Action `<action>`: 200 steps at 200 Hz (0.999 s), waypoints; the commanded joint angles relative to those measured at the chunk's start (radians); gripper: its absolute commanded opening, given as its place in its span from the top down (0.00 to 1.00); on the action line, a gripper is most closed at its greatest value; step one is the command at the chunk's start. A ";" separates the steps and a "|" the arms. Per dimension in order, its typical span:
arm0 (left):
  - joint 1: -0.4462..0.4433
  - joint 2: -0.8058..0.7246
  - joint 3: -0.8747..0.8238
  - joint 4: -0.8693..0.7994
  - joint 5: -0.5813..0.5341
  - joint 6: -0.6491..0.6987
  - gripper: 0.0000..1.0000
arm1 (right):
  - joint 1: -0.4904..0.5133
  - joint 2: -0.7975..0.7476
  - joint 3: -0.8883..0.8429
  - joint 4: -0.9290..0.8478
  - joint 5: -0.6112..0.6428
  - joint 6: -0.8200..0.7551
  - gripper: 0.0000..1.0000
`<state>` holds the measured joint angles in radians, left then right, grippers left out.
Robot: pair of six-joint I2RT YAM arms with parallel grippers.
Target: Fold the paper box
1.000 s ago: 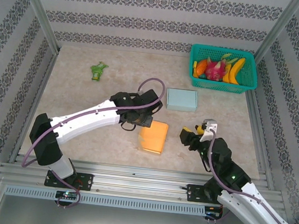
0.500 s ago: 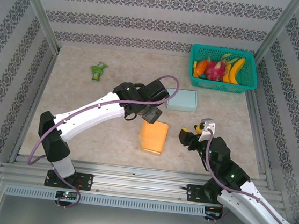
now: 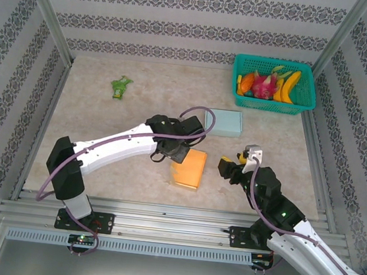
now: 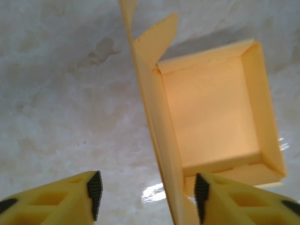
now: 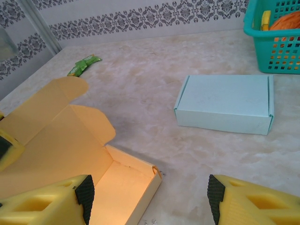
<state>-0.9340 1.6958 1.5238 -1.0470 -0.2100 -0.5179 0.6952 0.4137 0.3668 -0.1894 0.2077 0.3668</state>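
Note:
The lid (image 5: 70, 143) stands across the tray from my right gripper, so my left gripper should pinch the lid's edge (image 4: 161, 161) and turn the box until both grippers can reach it.
The orange paper box (image 3: 190, 169) lies open on the table between the two arms, its tray (image 4: 213, 115) facing up. Its lid (image 4: 157, 117) stands upright along the tray's left side, with a rounded flap (image 5: 51, 124) spread at the top. My left gripper (image 3: 174, 151) is open over that side. In the left wrist view the left gripper (image 4: 146, 197) has the lid's edge between its fingers, close to the right pad (image 4: 201, 194) and not clamped. My right gripper (image 3: 229, 167) hovers open to the right of the box. The right gripper (image 5: 150, 197) has nothing between its fingers.
A closed light-blue box (image 3: 223, 122) lies just behind the orange one. A teal basket (image 3: 239, 84) of fruit stands at the back right. A small green packet (image 3: 119, 87) lies at the back left. Metal rails edge the table.
The left gripper swung toward the back over the box, then came back down to its left side. Its jaws opened wide, then narrowed somewhat. The right arm barely moved.

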 commanded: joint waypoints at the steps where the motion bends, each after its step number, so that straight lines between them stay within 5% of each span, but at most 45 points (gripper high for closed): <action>1: -0.007 0.030 -0.029 0.059 0.021 -0.010 0.69 | -0.010 0.006 0.028 0.018 -0.009 -0.017 0.33; 32: -0.007 0.028 0.020 0.064 0.032 0.089 1.00 | -0.010 0.008 0.020 0.040 -0.016 -0.030 0.33; 94: -0.008 -0.128 0.133 0.080 0.012 0.561 1.00 | -0.015 0.037 0.002 0.209 -0.013 -0.171 0.32; 146: -0.006 -0.227 0.082 0.155 0.059 0.884 1.00 | -0.064 0.175 0.140 0.296 -0.096 -0.552 0.19; 166: -0.006 -0.219 0.105 0.139 0.084 0.942 1.00 | -0.159 0.218 0.173 0.324 -0.230 -0.608 0.19; 200: -0.006 -0.317 -0.038 0.294 0.079 1.120 1.00 | -0.367 0.273 0.194 0.380 -0.658 -0.766 0.20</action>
<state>-0.9344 1.4570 1.5787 -0.8780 -0.1452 0.4091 0.4252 0.6495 0.5144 0.1394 -0.1040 -0.2188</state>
